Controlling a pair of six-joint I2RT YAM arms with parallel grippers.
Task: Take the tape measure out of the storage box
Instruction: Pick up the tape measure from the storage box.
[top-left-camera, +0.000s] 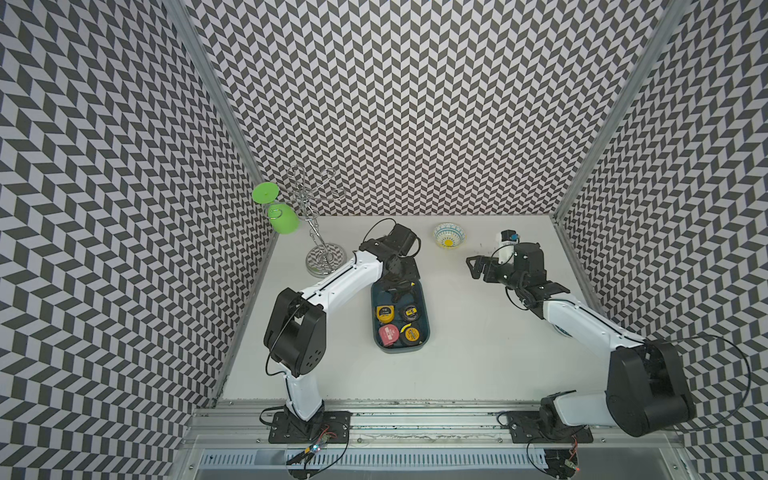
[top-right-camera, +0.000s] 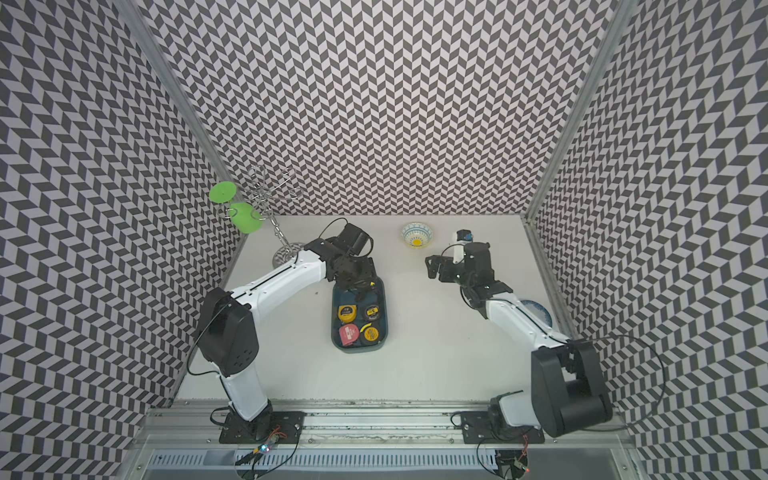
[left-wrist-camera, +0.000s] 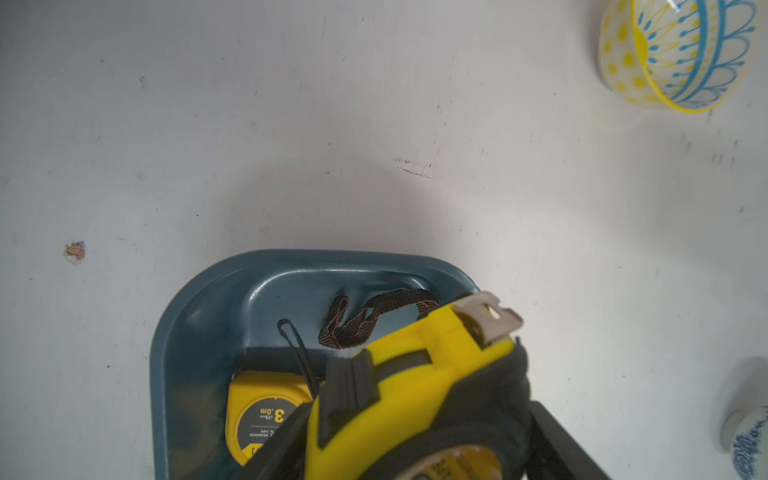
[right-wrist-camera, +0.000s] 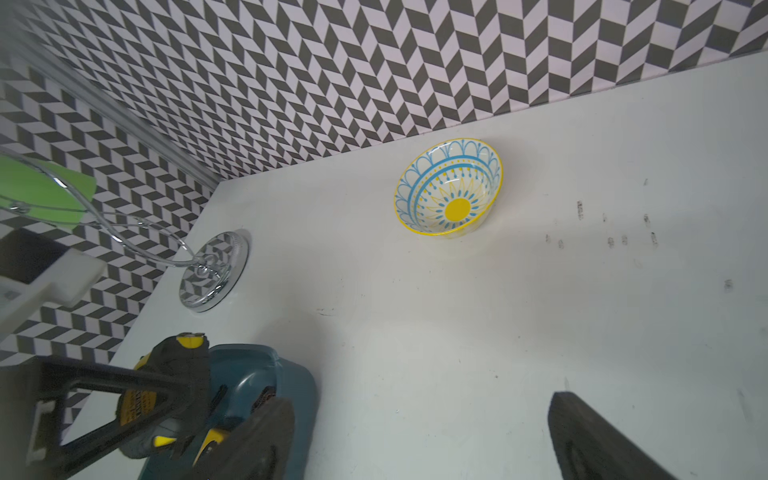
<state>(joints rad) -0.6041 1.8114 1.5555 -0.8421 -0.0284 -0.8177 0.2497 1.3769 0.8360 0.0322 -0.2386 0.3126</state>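
The black strap (right-wrist-camera: 185, 444) hangs from the yellow-and-black tape measure's lower end (right-wrist-camera: 172, 388). It will trail along freely when I carry the tape measure away.
The storage box (top-left-camera: 425, 328) is a dark teal bin at mid-table, also in the other top view (top-right-camera: 384, 328). Several tape measures lie in its near half, among them a yellow one (top-left-camera: 385, 313) and a pink one (top-left-camera: 388, 334). My left gripper (top-left-camera: 400, 291) hangs over the box's far end, shut on a yellow-and-black tape measure (left-wrist-camera: 415, 390). In the left wrist view my left gripper (left-wrist-camera: 415, 440) has a finger on each side of it. Its black strap (left-wrist-camera: 365, 320) trails into the box (left-wrist-camera: 199, 316). My right gripper (top-left-camera: 473, 266) (right-wrist-camera: 419, 436) stands open, empty, right of the box.
A yellow-and-blue patterned bowl (top-left-camera: 449, 236) sits at the back. At the back left stands a chrome rack (top-left-camera: 324, 259) with a green cup (top-left-camera: 283, 218) hanging from it. A blue-and-white bowl (top-right-camera: 538, 311) lies partly under my right arm.
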